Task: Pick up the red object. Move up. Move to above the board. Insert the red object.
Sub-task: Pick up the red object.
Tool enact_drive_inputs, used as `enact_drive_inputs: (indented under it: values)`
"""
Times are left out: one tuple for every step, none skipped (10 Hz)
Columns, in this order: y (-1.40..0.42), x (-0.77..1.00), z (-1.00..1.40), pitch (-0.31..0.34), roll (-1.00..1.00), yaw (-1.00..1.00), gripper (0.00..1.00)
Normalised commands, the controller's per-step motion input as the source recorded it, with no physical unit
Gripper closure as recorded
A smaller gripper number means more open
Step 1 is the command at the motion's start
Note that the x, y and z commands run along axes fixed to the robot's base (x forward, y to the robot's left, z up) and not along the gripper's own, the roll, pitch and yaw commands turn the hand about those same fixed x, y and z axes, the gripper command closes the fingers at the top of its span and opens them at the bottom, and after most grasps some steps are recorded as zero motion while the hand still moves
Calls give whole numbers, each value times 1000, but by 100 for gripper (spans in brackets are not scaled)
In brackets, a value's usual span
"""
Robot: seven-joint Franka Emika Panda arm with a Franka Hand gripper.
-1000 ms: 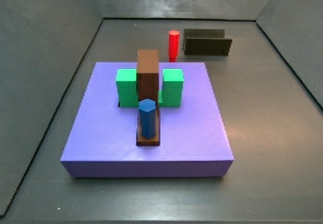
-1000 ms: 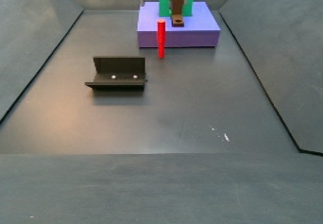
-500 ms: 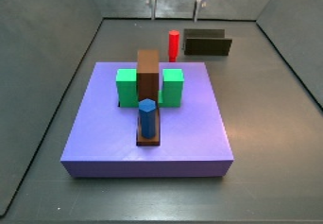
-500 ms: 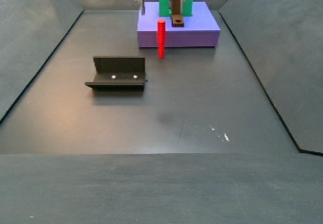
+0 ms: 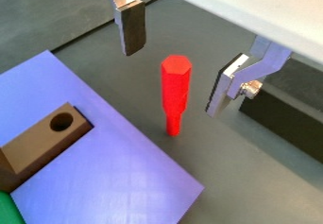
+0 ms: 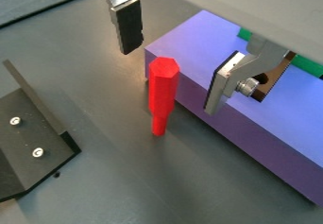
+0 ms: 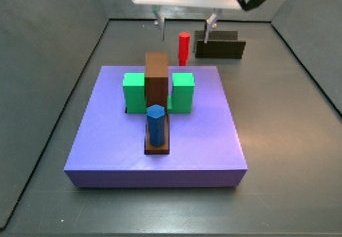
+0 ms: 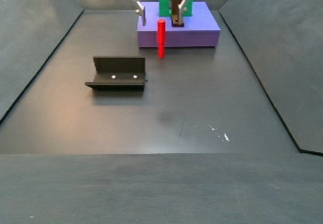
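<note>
The red peg gets thinner toward a slim lower end (image 5: 175, 122), so its thick upper part (image 5: 176, 80) will remain above the brown block when the gripper puts the peg in.
The red object (image 7: 185, 47), a slim red peg, stands upright on the dark floor just behind the purple board (image 7: 187, 141). It also shows in the other side view (image 8: 161, 37) and in both wrist views (image 5: 176, 95) (image 6: 161, 97). My gripper (image 7: 186, 21) is open right above it. In both wrist views the gripper (image 5: 175, 77) (image 6: 172, 77) has one finger on each side of the peg's top, with clear gaps and no contact. The gripper (image 8: 161, 8) is empty.
On the board stand a brown block (image 7: 158, 71) with a hole (image 5: 59, 124), two green blocks (image 7: 135, 91), and a blue peg (image 7: 156, 126). The dark fixture (image 7: 221, 47) (image 8: 119, 73) stands on the floor near the red peg. Grey walls enclose the floor.
My gripper has come down from above into view, and its open fingers now flank the top of the red peg. The peg and board have not moved.
</note>
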Motion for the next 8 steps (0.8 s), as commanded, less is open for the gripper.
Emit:
enact_drive_inputs:
  values:
    - [0, 154, -214, 0, 156, 0, 0]
    - [0, 43, -249, 0, 157, 0, 0]
    - [0, 0, -231, 0, 190, 31, 0]
    - [0, 0, -240, -17, 199, 86, 0]
    - [0, 0, -231, -20, 216, 71, 0]
    - [0, -3, -200, 0, 220, 71, 0]
    - [0, -20, -171, 0, 159, 23, 0]
    - [0, 0, -54, 0, 120, 0, 0]
